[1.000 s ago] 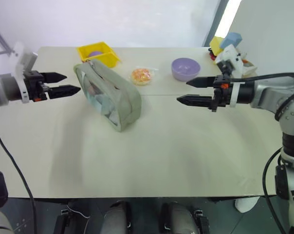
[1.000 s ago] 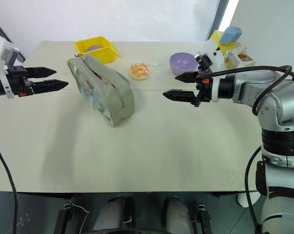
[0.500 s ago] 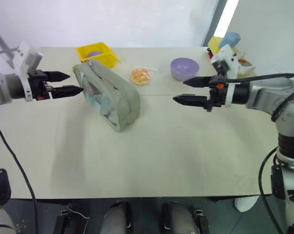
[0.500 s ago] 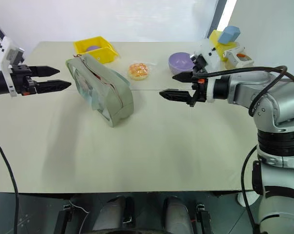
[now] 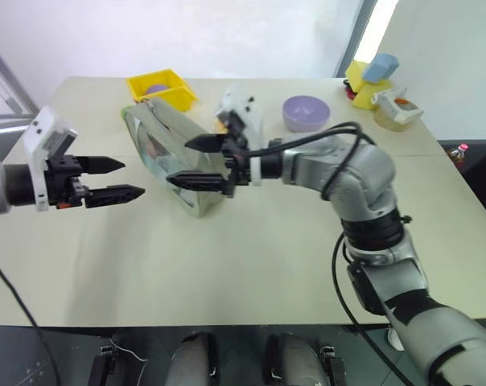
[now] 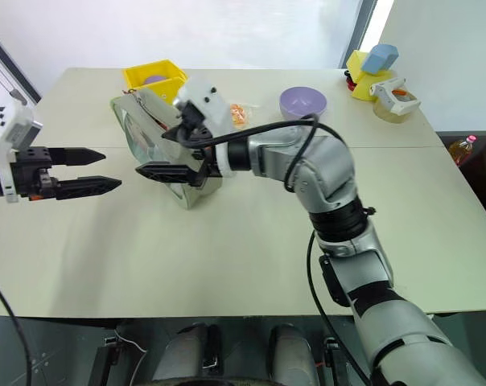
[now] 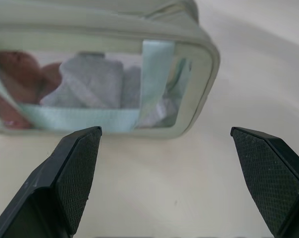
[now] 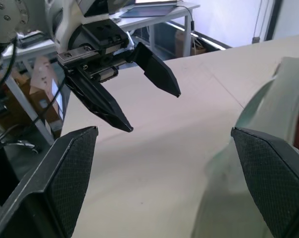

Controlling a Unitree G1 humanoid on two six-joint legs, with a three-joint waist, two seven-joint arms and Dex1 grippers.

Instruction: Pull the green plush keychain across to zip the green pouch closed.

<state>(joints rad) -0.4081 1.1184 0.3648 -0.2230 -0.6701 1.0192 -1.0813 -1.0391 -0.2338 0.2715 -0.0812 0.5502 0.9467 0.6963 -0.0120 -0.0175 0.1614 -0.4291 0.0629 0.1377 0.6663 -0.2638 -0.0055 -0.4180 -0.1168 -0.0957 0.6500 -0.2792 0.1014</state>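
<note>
The green pouch lies at an angle with its far end (image 5: 135, 115) next to the yellow bin, so my right gripper should take hold of its near end (image 5: 199, 203) and turn the pouch square before zipping it.
The pale green pouch (image 5: 158, 129) stands on its side on the table (image 5: 251, 241), slanting from the back left towards the middle. Through its clear window (image 7: 90, 84) I see red and grey contents and a light green strap. The green plush keychain is hidden. My right gripper (image 5: 177, 161) reaches leftwards over the pouch's near end, open and holding nothing; the pouch (image 8: 275, 104) lies beside one finger. My left gripper (image 5: 134, 178) hangs open just left of the pouch, pointing at its window and not touching it. The two grippers nearly face each other.
A yellow bin (image 5: 161, 87) stands right behind the pouch. A purple bowl (image 5: 306, 112) is at the back middle, with an orange packet (image 6: 239, 112) partly behind my right wrist. Yellow and blue toys (image 5: 372, 74) occupy the back right corner. The near table half is bare.
My right arm has swung far left across the table, from beside the bowl to over the pouch. My left gripper has moved towards the front and a little to the right. Both stay open.
</note>
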